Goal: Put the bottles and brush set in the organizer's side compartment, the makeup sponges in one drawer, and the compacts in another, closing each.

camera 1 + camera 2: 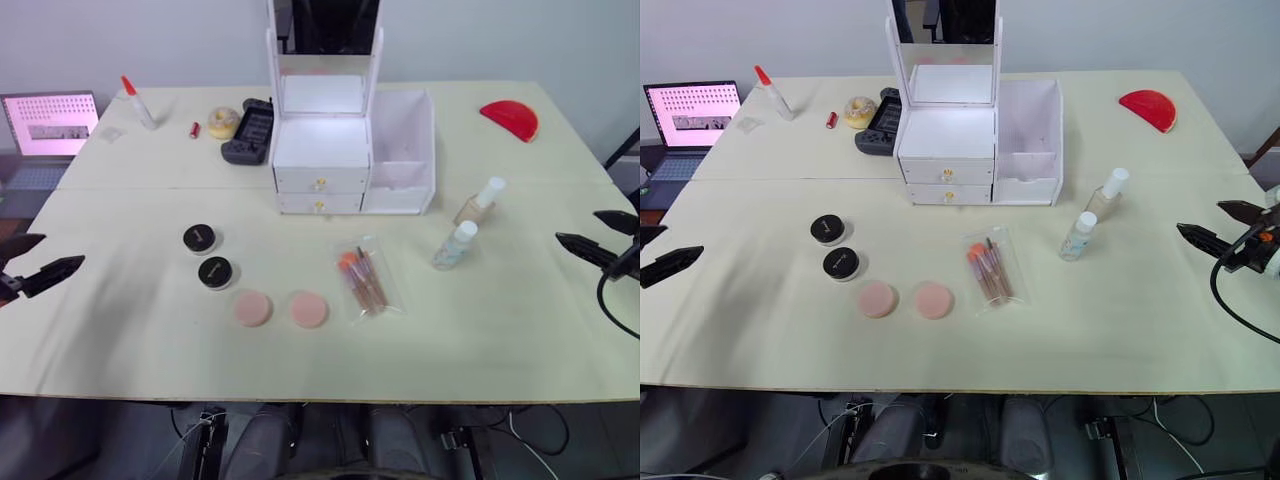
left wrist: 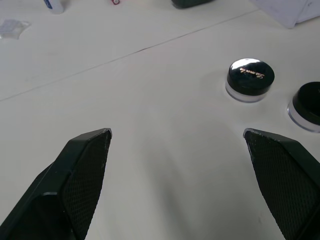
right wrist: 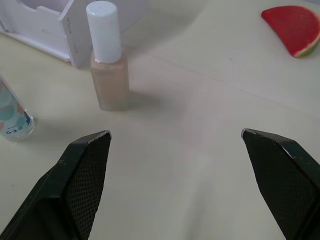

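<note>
I expect the beige bottle (image 1: 474,208) to rest with its white cap above the side compartment's front side (image 1: 393,202) when I lower the bottle in, because that front side is low.
The white organizer (image 1: 352,150) stands at the table's middle back, with a mirror on top, two shut drawers (image 1: 318,194) and an open side compartment (image 1: 402,150). Two bottles stand to its right: a beige one (image 1: 480,201) (image 3: 106,59) and a clear one (image 1: 455,246). The bagged brush set (image 1: 364,279) lies in front of the organizer. Two pink makeup sponges (image 1: 252,307) (image 1: 308,309) and two black compacts (image 1: 200,238) (image 1: 215,272) (image 2: 250,79) lie to the left. My left gripper (image 1: 35,262) is open at the table's left edge. My right gripper (image 1: 600,236) is open at the right edge.
A laptop (image 1: 45,130) sits at the far left. A glue bottle (image 1: 137,101), a small red item (image 1: 195,129), a doughnut-shaped toy (image 1: 222,122) and a black controller (image 1: 249,131) lie at the back left. A red watermelon-slice toy (image 1: 510,118) is at the back right.
</note>
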`<state>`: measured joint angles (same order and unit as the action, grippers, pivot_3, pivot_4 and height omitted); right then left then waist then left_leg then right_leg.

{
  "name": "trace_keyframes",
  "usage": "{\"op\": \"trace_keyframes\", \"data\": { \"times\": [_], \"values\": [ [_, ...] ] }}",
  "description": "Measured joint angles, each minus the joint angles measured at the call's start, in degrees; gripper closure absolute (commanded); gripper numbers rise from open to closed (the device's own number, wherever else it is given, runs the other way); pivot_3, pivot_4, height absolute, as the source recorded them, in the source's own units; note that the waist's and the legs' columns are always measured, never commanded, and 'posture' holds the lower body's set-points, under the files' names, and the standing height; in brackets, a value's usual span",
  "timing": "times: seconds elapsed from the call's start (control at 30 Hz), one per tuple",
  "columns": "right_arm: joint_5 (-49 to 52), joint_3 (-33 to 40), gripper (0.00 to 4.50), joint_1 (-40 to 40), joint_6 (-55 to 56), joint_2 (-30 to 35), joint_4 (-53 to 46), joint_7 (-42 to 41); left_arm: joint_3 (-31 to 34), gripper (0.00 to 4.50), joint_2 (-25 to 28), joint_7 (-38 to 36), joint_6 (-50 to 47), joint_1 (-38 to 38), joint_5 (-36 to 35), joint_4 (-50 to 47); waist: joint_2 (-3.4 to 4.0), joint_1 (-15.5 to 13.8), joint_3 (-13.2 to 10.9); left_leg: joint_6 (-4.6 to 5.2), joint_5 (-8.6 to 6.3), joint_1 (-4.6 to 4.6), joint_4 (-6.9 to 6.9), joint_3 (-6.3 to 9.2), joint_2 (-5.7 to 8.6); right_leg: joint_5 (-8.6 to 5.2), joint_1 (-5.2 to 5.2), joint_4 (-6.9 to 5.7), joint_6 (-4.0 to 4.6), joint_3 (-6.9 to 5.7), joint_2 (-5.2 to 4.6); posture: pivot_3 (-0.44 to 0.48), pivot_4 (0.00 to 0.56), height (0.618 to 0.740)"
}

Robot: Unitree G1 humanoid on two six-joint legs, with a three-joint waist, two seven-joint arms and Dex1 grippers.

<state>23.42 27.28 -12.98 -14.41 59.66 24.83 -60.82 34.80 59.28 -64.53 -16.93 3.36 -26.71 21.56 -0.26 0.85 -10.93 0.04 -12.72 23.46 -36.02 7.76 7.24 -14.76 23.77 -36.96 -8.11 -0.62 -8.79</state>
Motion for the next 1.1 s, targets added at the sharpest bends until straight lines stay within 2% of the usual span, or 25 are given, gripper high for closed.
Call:
{"op": "trace_keyframes", "data": {
  "times": [0.07,0.2,0.3,0.43,0.6,0.83,0.97,1.1],
  "values": [
    [0.1,0.4,0.00,2.6,-1.6,-0.4,-4.8,1.3,-0.3,0.05,-1.0,0.7,0.1,-0.6,0.2,-1.4,0.00,0.0,0.0,0.00,0.00,0.00,0.00,-0.02,-0.05,0.01,0.03,0.00,0.02,0.04,0.04,0.000,0.150,0.738],
    [1.1,1.0,0.00,6.4,-9.6,-5.5,-19.1,9.6,-1.1,0.05,-3.8,2.3,-3.5,-4.6,-0.7,-12.4,-0.06,0.0,0.0,-0.09,-0.05,0.01,-0.02,-0.11,-0.13,0.03,0.09,0.00,0.05,0.27,0.11,0.000,0.150,0.738],
    [3.9,1.8,0.00,5.2,-18.7,-11.0,-28.6,19.4,-5.1,0.05,-5.3,3.4,-10.6,-6.2,-5.0,-26.4,-0.06,-0.2,0.0,-0.14,-0.08,0.03,-0.11,-0.14,-0.13,0.05,0.08,0.00,0.15,0.33,0.13,0.000,0.150,0.738],
    [5.9,1.6,0.00,1.2,-26.2,-15.2,-35.9,28.5,-10.0,0.05,-6.9,5.6,-19.2,-4.1,-12.1,-38.7,-0.06,-0.4,0.0,-0.12,-0.03,0.02,-0.14,-0.15,-0.14,0.08,0.07,0.00,0.19,0.32,0.16,0.000,0.150,0.738],
    [6.0,-1.3,0.00,-5.1,-29.8,-18.0,-36.2,34.4,-14.6,0.05,-8.9,10.5,-27.2,3.6,-20.7,-47.8,-0.08,-0.2,0.0,-0.12,0.00,0.02,-0.13,-0.21,-0.13,0.11,0.09,0.00,0.16,0.31,0.18,0.000,0.150,0.738],
    [3.0,-7.0,0.00,-10.5,-27.7,-18.0,-29.0,34.7,-19.5,0.05,-9.6,18.4,-34.6,10.7,-26.0,-53.2,-0.10,-0.2,0.0,-0.10,0.01,0.01,-0.13,-0.29,-0.14,0.12,0.10,0.00,0.14,0.31,0.21,0.000,0.150,0.738],
    [0.6,-9.3,0.00,-11.9,-24.5,-18.2,-23.9,34.0,-19.4,0.05,-10.4,22.1,-37.2,12.3,-31.6,-56.3,-0.10,-0.2,0.0,-0.10,0.01,0.01,-0.15,-0.30,-0.13,0.13,0.07,0.01,0.13,0.31,0.21,0.000,0.150,0.738],
    [-0.5,-10.2,0.00,-13.1,-22.2,-18.4,-20.3,33.3,-19.3,0.05,-9.8,23.7,-37.8,11.7,-33.8,-58.7,-0.10,0.0,0.0,-0.11,0.02,-0.01,-0.12,-0.30,-0.16,0.13,0.10,-0.01,0.13,0.32,0.24,0.000,0.150,0.738]
  ]
}}
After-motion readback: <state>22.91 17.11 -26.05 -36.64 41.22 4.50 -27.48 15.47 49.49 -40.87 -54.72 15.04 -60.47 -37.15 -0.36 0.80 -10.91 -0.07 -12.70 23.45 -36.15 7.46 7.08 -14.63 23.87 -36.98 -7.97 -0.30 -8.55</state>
